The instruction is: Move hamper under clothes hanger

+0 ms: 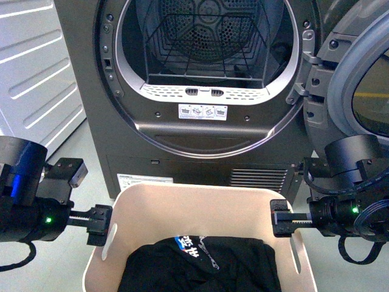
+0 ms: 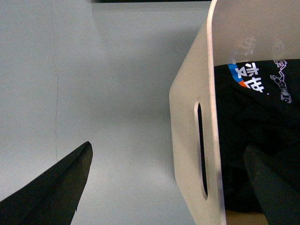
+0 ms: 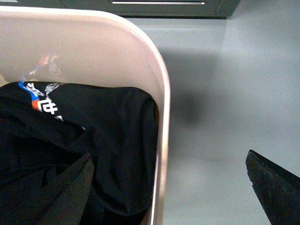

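The black garment sits slumped below the beige hamper's rim, so I expect it to travel along inside when I move the hamper.
The beige hamper stands on the floor low in the front view, right in front of the dryer. A black garment with a blue and white print lies inside. My left gripper is open and straddles the hamper's left wall at its slot handle; one finger is outside, one inside over the garment. My right gripper is open and straddles the right rim the same way. Neither gripper is closed on the wall. The clothes hanger is out of view.
The dark grey dryer fills the view behind the hamper, drum open. Its round door hangs open at the right, above my right arm. A white ribbed panel stands at the left. Grey floor lies beside the hamper.
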`<move>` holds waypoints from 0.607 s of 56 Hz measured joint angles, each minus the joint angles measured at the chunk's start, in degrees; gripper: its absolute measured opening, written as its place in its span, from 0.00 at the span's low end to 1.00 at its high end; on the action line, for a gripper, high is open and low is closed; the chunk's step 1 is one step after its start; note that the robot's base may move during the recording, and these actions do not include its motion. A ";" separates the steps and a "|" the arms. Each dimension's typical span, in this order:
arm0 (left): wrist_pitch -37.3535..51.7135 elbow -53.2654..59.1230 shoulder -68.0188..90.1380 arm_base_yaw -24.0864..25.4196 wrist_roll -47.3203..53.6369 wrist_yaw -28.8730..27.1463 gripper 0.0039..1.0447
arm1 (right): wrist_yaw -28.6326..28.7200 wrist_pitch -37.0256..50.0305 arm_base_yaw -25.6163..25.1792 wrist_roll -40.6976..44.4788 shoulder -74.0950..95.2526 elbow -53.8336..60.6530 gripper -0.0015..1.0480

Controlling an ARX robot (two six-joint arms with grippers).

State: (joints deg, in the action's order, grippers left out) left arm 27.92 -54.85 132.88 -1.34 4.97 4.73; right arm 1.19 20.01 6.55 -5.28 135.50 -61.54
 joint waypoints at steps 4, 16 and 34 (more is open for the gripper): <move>0.09 -0.77 0.44 -0.46 -0.11 -0.02 0.94 | -0.09 0.00 -0.31 -0.04 0.61 -0.15 0.92; 0.09 -4.46 2.97 -1.62 -1.73 -0.52 0.94 | -0.07 -0.02 -1.18 -0.11 3.17 -0.85 0.92; -0.70 -6.97 6.36 -2.99 -3.26 -1.36 0.94 | 0.04 0.63 -1.84 -0.11 4.72 -1.75 0.92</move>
State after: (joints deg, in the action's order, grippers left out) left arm 27.22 -61.82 139.24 -4.34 1.72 3.38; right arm 1.23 20.64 4.71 -5.39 140.22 -63.29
